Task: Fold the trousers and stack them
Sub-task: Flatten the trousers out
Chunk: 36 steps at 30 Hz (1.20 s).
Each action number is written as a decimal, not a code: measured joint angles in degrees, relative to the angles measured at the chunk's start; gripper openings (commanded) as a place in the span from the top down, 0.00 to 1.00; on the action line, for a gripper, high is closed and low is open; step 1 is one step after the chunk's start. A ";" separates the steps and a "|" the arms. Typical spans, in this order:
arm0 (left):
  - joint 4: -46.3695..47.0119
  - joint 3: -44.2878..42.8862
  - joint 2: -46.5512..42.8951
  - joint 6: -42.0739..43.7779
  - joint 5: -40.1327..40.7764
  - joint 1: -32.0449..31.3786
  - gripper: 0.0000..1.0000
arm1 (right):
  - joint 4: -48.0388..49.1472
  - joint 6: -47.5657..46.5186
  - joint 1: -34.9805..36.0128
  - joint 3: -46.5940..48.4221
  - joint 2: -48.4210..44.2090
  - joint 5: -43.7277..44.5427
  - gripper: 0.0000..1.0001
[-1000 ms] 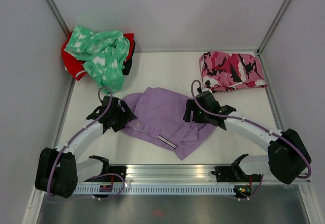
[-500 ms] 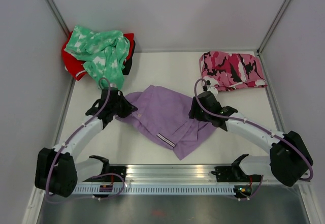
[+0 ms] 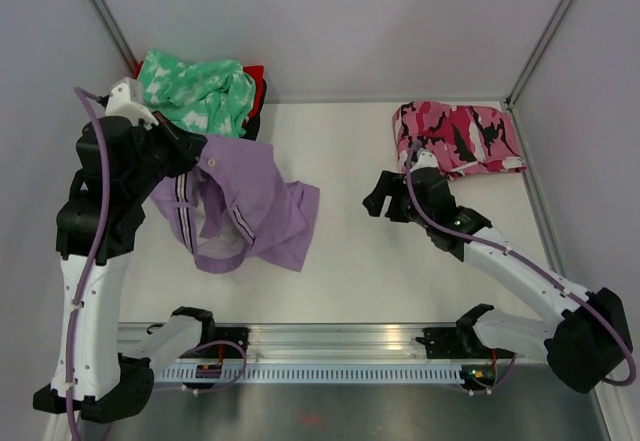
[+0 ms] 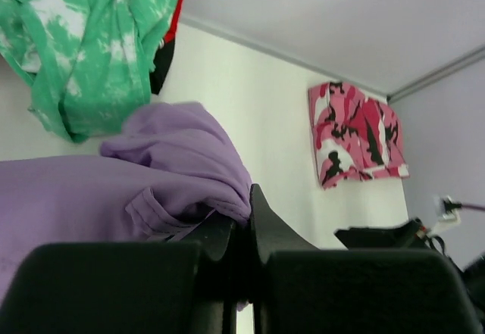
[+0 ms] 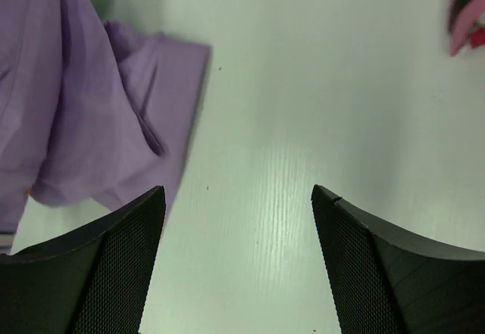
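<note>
The lilac trousers hang bunched [image 3: 228,209] under my left gripper, so my right gripper should grab their loose edge [image 3: 302,209] and pull it out while my left gripper keeps hold.
The lilac trousers [image 3: 250,201] hang lifted at the left of the table, the striped waistband drooping open below my raised left gripper [image 3: 196,151]. That gripper [image 4: 246,205] is shut on a fold of the lilac trousers [image 4: 174,160]. My right gripper [image 3: 385,201] hovers over bare table right of centre, open and empty. In the right wrist view its open gripper [image 5: 239,198] frames only tabletop, with the trousers [image 5: 83,114] off to the left, apart from the fingers.
A mint-green patterned garment [image 3: 195,96] lies over a red one [image 3: 255,76] at the back left corner. Folded pink camouflage trousers [image 3: 460,139] lie at the back right, just behind the right gripper. White walls enclose the table [image 3: 360,271].
The left gripper shut on the trousers and lifted them up and leftward off the table. The right gripper rose and now stands open over bare table.
</note>
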State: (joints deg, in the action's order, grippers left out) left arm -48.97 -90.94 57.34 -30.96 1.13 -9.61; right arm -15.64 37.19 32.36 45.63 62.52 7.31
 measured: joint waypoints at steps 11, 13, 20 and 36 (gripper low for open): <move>-7.06 -3.76 8.35 5.16 -14.36 0.02 0.98 | 21.55 -12.09 11.61 -3.63 17.81 -14.95 0.17; -7.98 -5.44 9.01 5.62 -16.06 0.07 0.98 | 24.57 -14.32 12.11 -1.31 20.87 -15.63 0.17; -8.61 -8.90 9.03 6.27 -17.66 0.07 0.98 | 33.48 -18.71 12.98 10.71 35.04 -17.55 0.22; -14.05 -11.89 9.22 6.25 -6.14 0.07 0.98 | 36.68 -21.18 17.49 20.50 54.95 -20.68 0.35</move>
State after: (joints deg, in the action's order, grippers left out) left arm -63.02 -102.83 66.57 -24.71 -5.02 -9.54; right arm 21.04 16.01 49.84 66.13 117.47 -13.37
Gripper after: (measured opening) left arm 0.054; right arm 0.684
